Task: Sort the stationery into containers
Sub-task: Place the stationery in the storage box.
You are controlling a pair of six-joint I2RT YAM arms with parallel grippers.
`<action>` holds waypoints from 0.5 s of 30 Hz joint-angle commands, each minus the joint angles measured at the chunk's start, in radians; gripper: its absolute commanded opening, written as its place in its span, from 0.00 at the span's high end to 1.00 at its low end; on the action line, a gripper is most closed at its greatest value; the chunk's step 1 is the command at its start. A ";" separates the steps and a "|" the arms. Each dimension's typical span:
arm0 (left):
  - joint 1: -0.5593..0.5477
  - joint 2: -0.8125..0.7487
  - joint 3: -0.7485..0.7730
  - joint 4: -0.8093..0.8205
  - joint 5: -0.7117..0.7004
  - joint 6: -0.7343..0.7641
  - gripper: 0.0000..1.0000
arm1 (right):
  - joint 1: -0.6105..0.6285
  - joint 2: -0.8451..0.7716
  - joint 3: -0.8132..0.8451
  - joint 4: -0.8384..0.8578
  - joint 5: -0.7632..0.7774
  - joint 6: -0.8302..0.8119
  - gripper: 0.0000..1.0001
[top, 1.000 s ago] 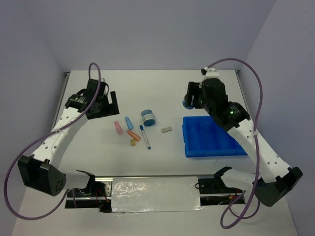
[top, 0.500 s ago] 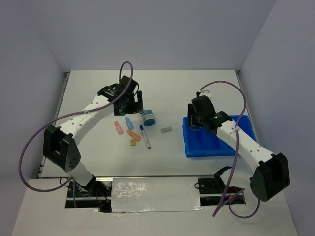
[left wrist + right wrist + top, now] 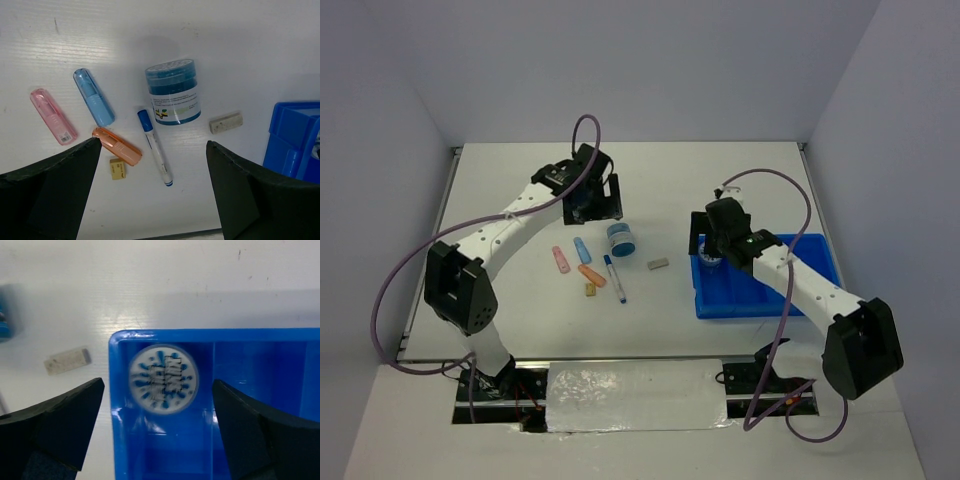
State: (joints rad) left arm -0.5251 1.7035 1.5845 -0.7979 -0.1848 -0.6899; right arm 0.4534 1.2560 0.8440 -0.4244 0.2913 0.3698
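Note:
Next, my left gripper picks up the second blue jar (image 3: 621,240) and hands it over, because my right gripper hangs over the blue tray (image 3: 738,295), away from the jar.
The blue tray (image 3: 770,290) stands at the right. One blue jar with a blue-white lid stands in its left-end compartment, and my right gripper (image 3: 157,440) hangs open just above it, a finger on each side, not touching; from above it (image 3: 706,252) partly covers the jar. The second blue jar lies on the table. My left gripper (image 3: 152,200) is open and empty above the loose items: pink bar (image 3: 52,116), light-blue bar (image 3: 94,96), orange bar (image 3: 117,146), tan block (image 3: 117,168), pen (image 3: 155,147), grey block (image 3: 226,122).
The loose items cluster mid-table, left of the tray, with the grey block (image 3: 658,265) nearest the tray's left wall (image 3: 112,415). The other tray compartments (image 3: 790,285) to the right hold nothing that I can see. Walls stand close on three sides.
My left arm swung from the far left to above the loose items. My right arm came down over the tray's left end, and a blue jar now stands in that compartment.

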 commanded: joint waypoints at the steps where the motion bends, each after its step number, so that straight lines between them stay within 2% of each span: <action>1: -0.024 0.053 0.040 0.014 0.001 -0.048 0.01 | -0.004 -0.061 0.026 0.053 0.020 0.012 0.00; 7: -0.095 0.174 0.123 -0.044 -0.059 -0.141 0.01 | -0.009 -0.145 0.099 -0.053 0.065 0.012 0.00; 12: -0.107 0.252 0.160 -0.098 -0.111 -0.229 0.01 | -0.012 -0.184 0.165 -0.140 -0.019 0.009 0.00; 15: -0.113 0.275 0.128 -0.098 -0.136 -0.261 0.01 | -0.010 -0.214 0.179 -0.162 -0.078 0.008 0.00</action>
State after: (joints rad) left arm -0.6403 1.9663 1.7081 -0.8612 -0.2615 -0.8761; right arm 0.4488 1.0786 0.9806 -0.5289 0.2756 0.3744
